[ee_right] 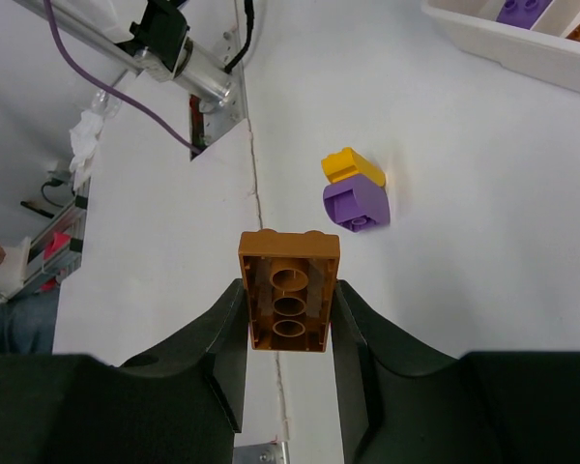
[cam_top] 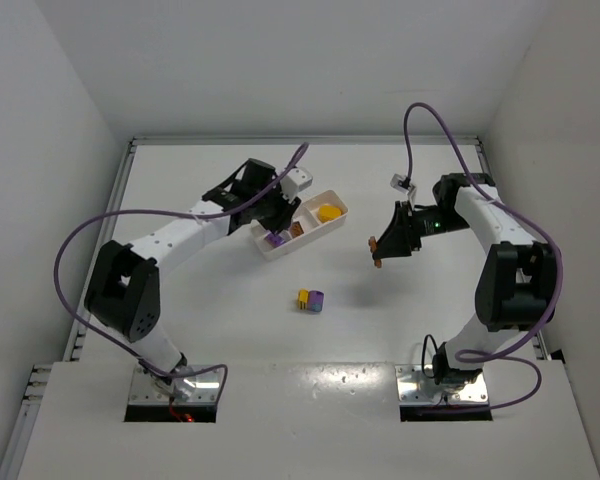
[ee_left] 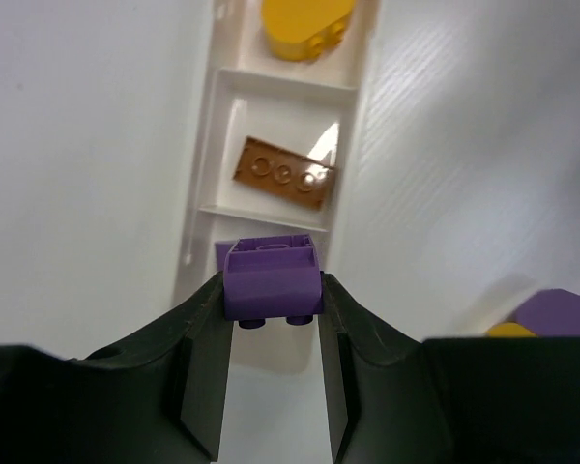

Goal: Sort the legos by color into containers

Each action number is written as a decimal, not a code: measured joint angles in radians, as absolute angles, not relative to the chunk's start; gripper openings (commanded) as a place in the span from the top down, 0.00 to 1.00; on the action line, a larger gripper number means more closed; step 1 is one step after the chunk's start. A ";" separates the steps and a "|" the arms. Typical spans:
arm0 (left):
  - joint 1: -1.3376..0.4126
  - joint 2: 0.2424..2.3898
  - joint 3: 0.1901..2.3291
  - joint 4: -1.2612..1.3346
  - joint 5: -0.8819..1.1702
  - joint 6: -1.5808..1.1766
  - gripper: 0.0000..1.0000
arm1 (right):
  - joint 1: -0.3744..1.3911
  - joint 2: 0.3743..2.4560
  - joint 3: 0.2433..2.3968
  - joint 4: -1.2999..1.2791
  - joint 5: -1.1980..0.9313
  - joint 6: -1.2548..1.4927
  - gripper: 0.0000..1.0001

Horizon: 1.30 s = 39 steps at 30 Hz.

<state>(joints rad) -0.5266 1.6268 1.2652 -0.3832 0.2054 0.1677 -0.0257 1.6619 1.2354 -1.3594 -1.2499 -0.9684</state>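
A matching purple lego (cam_top: 274, 240) is below in the container's end section, so my left gripper should keep bringing its lego down toward the section's free bottom (ee_left: 275, 352) and let go there.
My left gripper (ee_left: 271, 295) is shut on a purple lego (ee_left: 271, 278) and holds it over the near end compartment of the white tray (ee_left: 205, 145). The top view puts this gripper (cam_top: 273, 232) at the tray's (cam_top: 315, 236) left end. A flat orange lego (ee_left: 285, 174) lies in the middle compartment and a yellow one (ee_left: 304, 24) in the far one. My right gripper (ee_right: 288, 314) is shut on an orange lego (ee_right: 288, 290), underside toward the camera, and hangs (cam_top: 378, 250) above the table to the right of the tray. A yellow-and-purple stack (cam_top: 311, 300) sits on the table between the arms.
The right wrist view has the stack's yellow lego (ee_right: 353, 166) and purple lego (ee_right: 356, 205) joined, with the tray's corner (ee_right: 522, 48) beyond. White walls enclose the table on three sides. Purple cables loop over both arms.
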 measured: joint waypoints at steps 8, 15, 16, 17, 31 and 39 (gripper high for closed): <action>-0.476 1.718 1.265 -0.373 0.110 0.144 1.00 | -0.026 1.681 1.237 -1.360 -1.258 -0.968 0.92; -0.471 1.770 1.265 -0.403 0.080 0.141 1.00 | -0.026 1.699 1.237 -1.360 -1.258 -0.968 0.91; -0.471 1.772 1.265 -0.409 0.078 0.141 0.98 | -0.026 1.701 1.237 -1.360 -1.258 -0.968 0.91; -0.471 1.774 1.265 -0.416 0.077 0.141 0.94 | -0.026 1.703 1.238 -1.360 -1.258 -0.968 0.91; -0.436 1.779 1.267 -0.455 0.151 0.121 0.05 | -0.023 1.726 1.296 -1.357 -1.257 -0.878 0.91; -0.391 1.655 1.218 -0.401 0.334 0.076 0.02 | -0.013 1.733 1.368 -1.254 -1.241 -0.679 0.91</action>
